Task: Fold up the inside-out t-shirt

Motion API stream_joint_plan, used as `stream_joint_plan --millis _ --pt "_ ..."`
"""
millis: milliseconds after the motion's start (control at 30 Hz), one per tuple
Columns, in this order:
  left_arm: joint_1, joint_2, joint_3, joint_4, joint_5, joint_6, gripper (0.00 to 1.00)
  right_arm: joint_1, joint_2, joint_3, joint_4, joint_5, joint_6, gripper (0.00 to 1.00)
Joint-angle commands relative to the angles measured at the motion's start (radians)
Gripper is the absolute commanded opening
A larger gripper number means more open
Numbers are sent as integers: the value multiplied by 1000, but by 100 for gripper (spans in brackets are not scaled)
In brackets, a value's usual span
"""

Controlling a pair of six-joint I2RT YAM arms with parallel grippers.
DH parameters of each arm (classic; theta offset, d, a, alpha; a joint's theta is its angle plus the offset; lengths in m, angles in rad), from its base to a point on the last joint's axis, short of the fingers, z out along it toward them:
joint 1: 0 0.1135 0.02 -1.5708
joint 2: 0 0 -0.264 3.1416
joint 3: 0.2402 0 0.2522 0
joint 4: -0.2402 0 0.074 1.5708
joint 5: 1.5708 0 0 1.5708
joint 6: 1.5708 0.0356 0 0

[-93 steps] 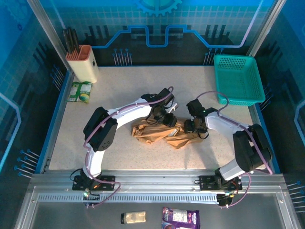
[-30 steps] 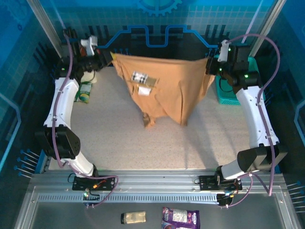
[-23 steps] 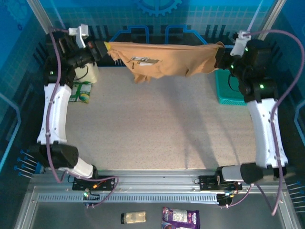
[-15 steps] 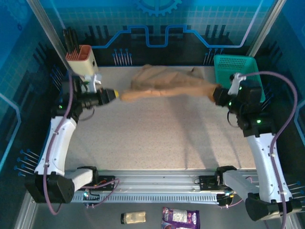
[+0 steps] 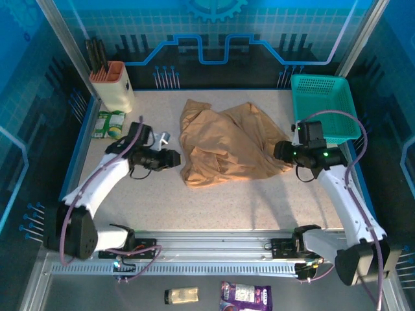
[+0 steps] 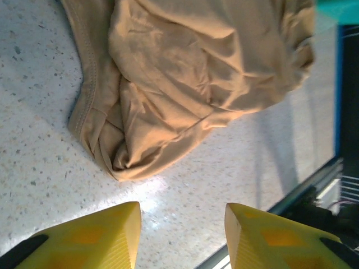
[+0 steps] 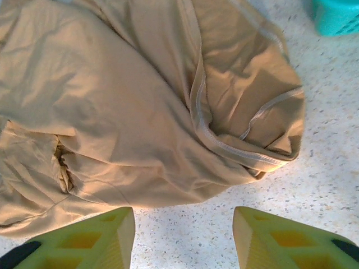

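The tan inside-out t-shirt (image 5: 228, 148) shows only plain, wrinkled fabric (image 5: 211, 154). I should expect a hidden print to come into view when I lift the t-shirt.
The tan inside-out t-shirt (image 5: 224, 142) lies loosely spread and wrinkled on the speckled table, its seams showing. My left gripper (image 5: 175, 159) sits just left of the shirt's near-left corner, open, with bare table between its yellow fingers (image 6: 101, 238); the bunched hem (image 6: 134, 151) lies a little beyond them. My right gripper (image 5: 279, 152) is at the shirt's right edge, open too, and nothing lies between its fingers (image 7: 95, 238). The rolled sleeve hem (image 7: 252, 145) lies just ahead of them.
A teal basket (image 5: 324, 107) stands at the back right, close behind the right arm. A beige knife block (image 5: 113, 84) and a green packet (image 5: 109, 124) are at the back left. The blue table rim (image 6: 348, 89) runs along the right side.
Both arms swung the stretched shirt down from the air onto the table, then let go. Both grippers went from shut on the shirt to open and pulled back off its edges.
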Motion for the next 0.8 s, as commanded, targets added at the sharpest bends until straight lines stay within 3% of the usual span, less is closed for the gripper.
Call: stream_joint_plan --millis 0,300,467,700,767 --pt "-72 111 69 11 -177 7 44 25 69 -30 31 -31 29 49" --pt "-162 422 215 13 -356 59 43 29 267 -48 94 98 -43 51" --pt "-161 465 230 0 -496 90 40 12 367 -32 119 108 -68 52" --pt "-158 570 249 -5 -362 101 39 -37 449 -24 160 97 -70 59" --pt "-158 576 235 0 -355 100 30 -56 480 -13 167 89 -68 62"
